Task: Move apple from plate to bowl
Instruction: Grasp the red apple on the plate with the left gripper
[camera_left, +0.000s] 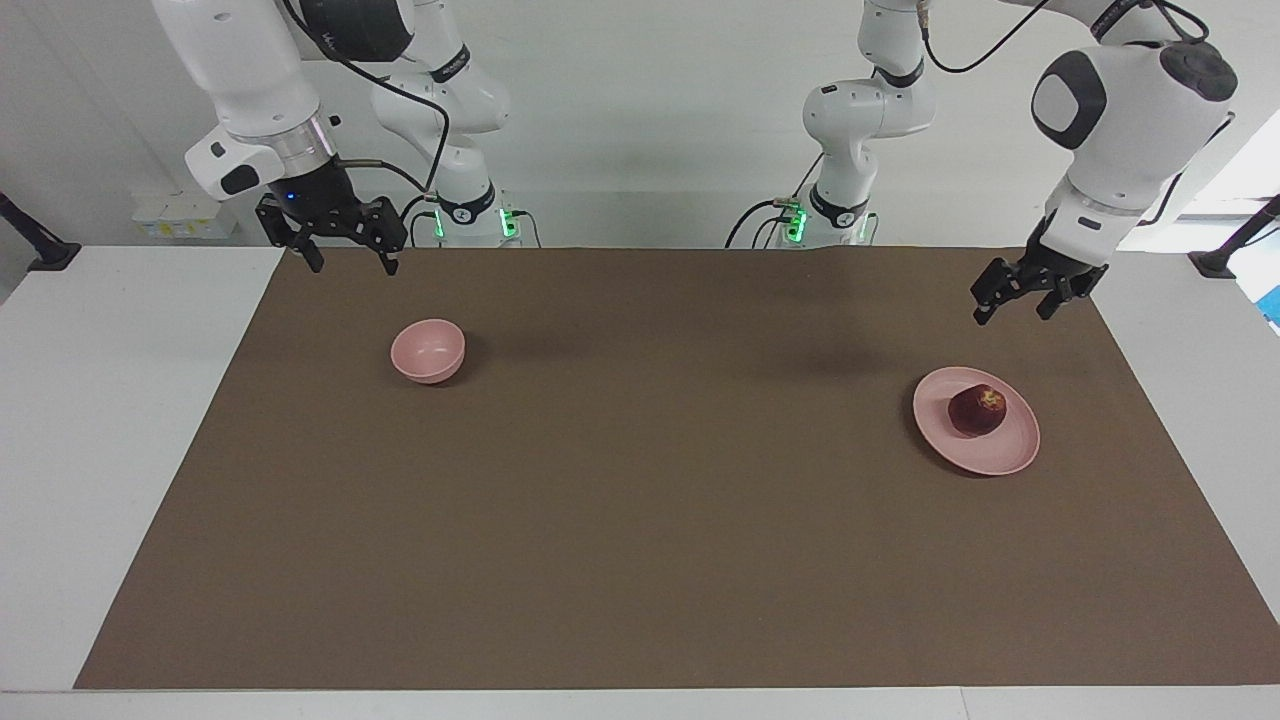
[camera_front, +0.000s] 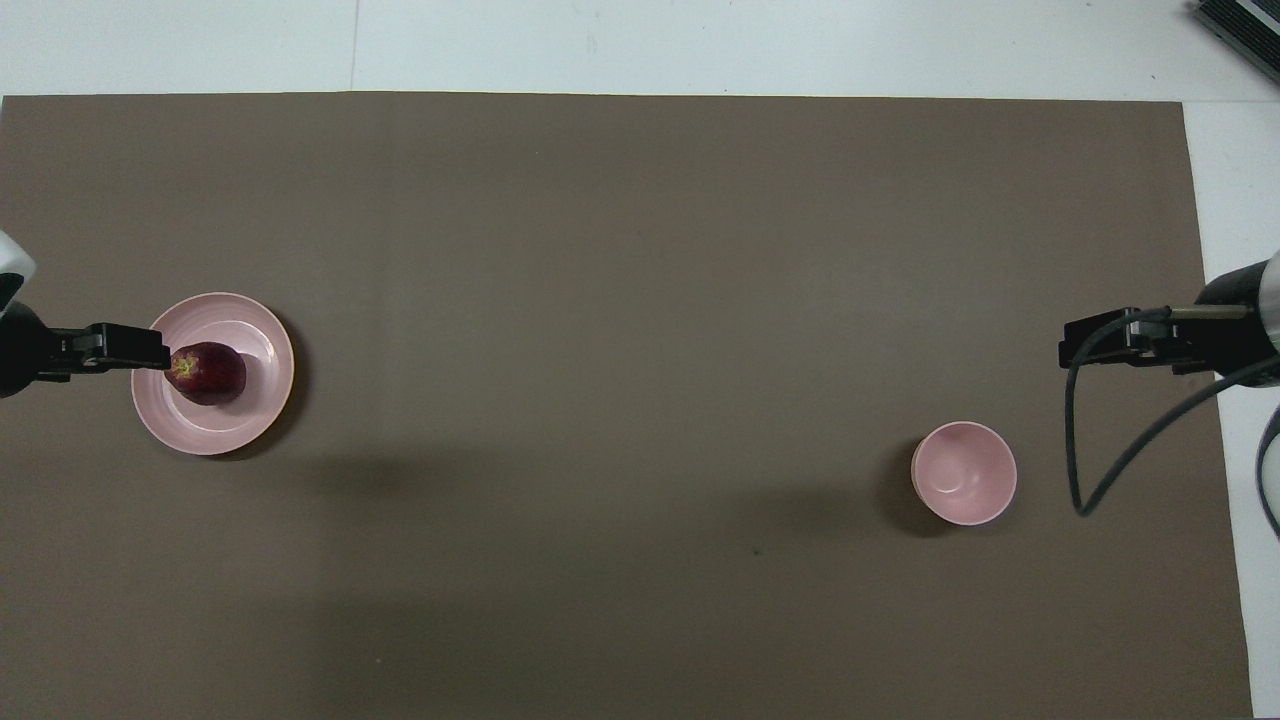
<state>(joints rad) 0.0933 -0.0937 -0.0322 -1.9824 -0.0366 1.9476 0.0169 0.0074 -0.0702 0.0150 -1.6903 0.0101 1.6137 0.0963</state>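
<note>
I should continue to reach down until my left gripper's open fingers are around the apple's sides (camera_front: 208, 373), because the dark red apple lies free on the flat plate (camera_front: 260, 400) in front of them.
The dark red apple (camera_left: 977, 410) (camera_front: 207, 373) lies on the flat pink plate (camera_left: 1000, 455) (camera_front: 215, 430) toward the left arm's end of the table. The small deep pink bowl (camera_left: 428, 350) (camera_front: 964, 473) stands empty toward the right arm's end. My left gripper (camera_left: 1013, 314) (camera_front: 158, 348) is open and empty, raised over the plate's edge, clear of the apple. My right gripper (camera_left: 352, 263) (camera_front: 1075, 352) is open and empty. It moves in over the mat toward the bowl.
A brown mat (camera_left: 640, 520) covers most of the white table (camera_left: 120, 420); plate and bowl stand on it, wide apart. A black cable (camera_front: 1090, 480) loops down from the right arm beside the bowl.
</note>
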